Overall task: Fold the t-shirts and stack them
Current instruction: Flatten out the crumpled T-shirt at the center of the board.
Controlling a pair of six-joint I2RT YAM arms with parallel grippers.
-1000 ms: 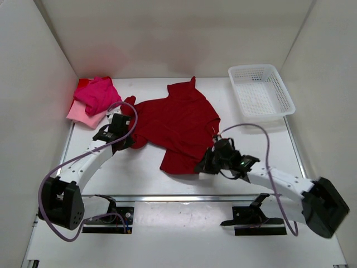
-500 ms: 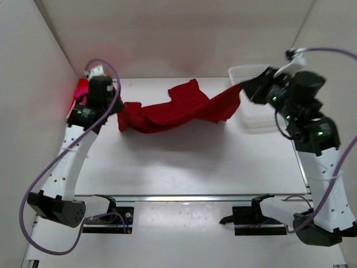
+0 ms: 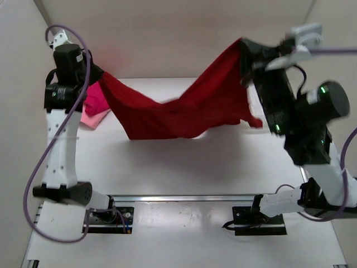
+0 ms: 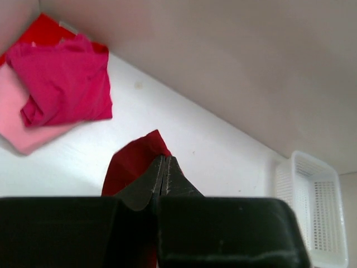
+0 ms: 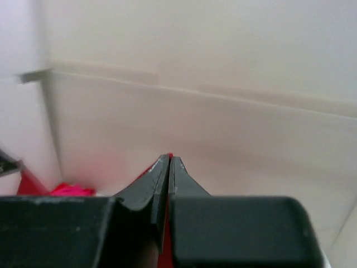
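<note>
My left gripper and my right gripper should pull the ends of the dark crimson t-shirt down toward the metal rail point(image 3: 181, 198) before folding, because the t-shirt sags in the middle point(image 3: 168, 111).
The dark crimson t-shirt point(image 3: 184, 109) hangs stretched in the air between both raised arms, sagging in the middle. My left gripper point(image 3: 96, 73) is shut on its left end; the left wrist view shows the closed jaws pinching crimson cloth point(image 4: 131, 162). My right gripper point(image 3: 243, 46) is shut on the right end; a sliver of crimson point(image 5: 169, 156) shows at the right wrist's closed fingertips. The hot pink t-shirt point(image 4: 61, 78) lies crumpled on the pale pink t-shirt point(image 4: 22, 123) at the back left corner; both show partly in the top view point(image 3: 95, 100).
A white mesh basket point(image 4: 318, 206) stands at the back right, hidden behind my right arm in the top view. White walls close in the table on the left, back and right. A metal rail point(image 3: 184, 196) runs along the near edge.
Both arms rose and spread apart, lifting the crimson t-shirt from flat on the table up into the air, stretched between the grippers.
</note>
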